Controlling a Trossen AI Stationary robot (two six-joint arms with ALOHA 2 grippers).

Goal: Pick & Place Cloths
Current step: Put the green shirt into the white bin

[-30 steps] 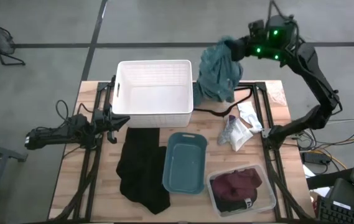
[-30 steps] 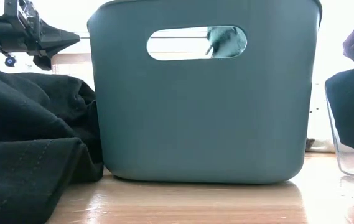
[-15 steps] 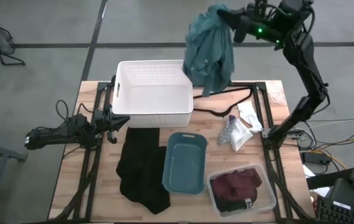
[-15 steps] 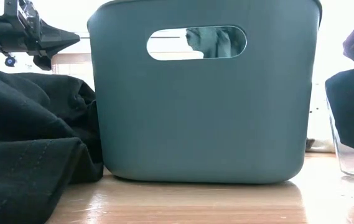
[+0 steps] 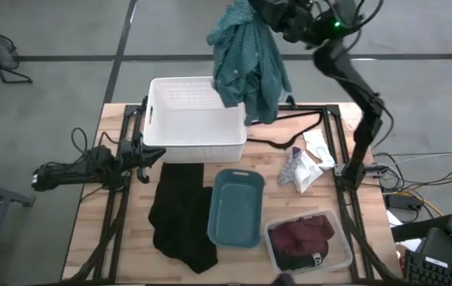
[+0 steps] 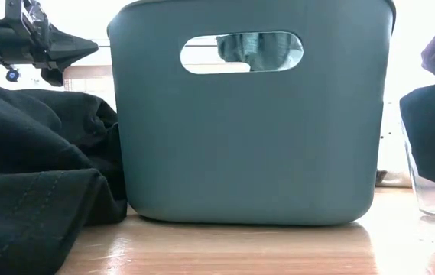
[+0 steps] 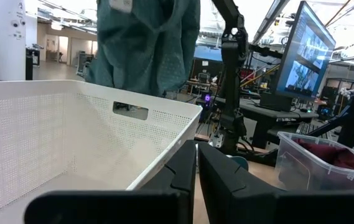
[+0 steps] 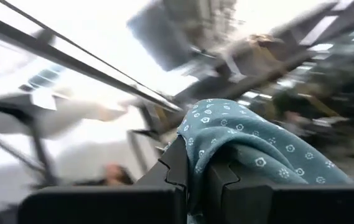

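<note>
The teal cloth [image 5: 247,65] hangs clear above the white basket's rim, so my right gripper should go on over the empty basket's bottom [image 5: 190,121] and let go there.
My right gripper [image 5: 264,11] is raised high over the table's far edge and is shut on the teal cloth [image 5: 246,67]. The cloth hangs over the right far corner of the white basket [image 5: 197,111]; it also shows in the left wrist view, teal cloth [image 7: 145,43]. My left gripper [image 5: 151,156] is slightly open and waits low beside the basket's near left corner. The black cloth [image 5: 181,214] lies spread on the table. The maroon cloth [image 5: 305,235] lies in a clear bin. A small white cloth rests near the right edge. My right gripper pinches a bunched upper fold [image 8: 199,133] of the teal cloth between its two fingers [image 8: 178,163]. The fingers come from the table's right, pointing toward its left. The cloth hangs slack below them, lifted clear of the table and the basket.
A teal bin [image 5: 236,206] stands at the table's middle near side, next to the clear bin [image 5: 340,248]. A thin black wire hanger [image 5: 285,132] lies behind the packets [image 5: 297,171]. Monitors and stands fill the room beyond.
My right gripper has risen and swung toward the table's left, still shut on the teal cloth. The cloth has travelled with it from over the table's far right part to above the white basket's right far corner, swinging as it hangs.
</note>
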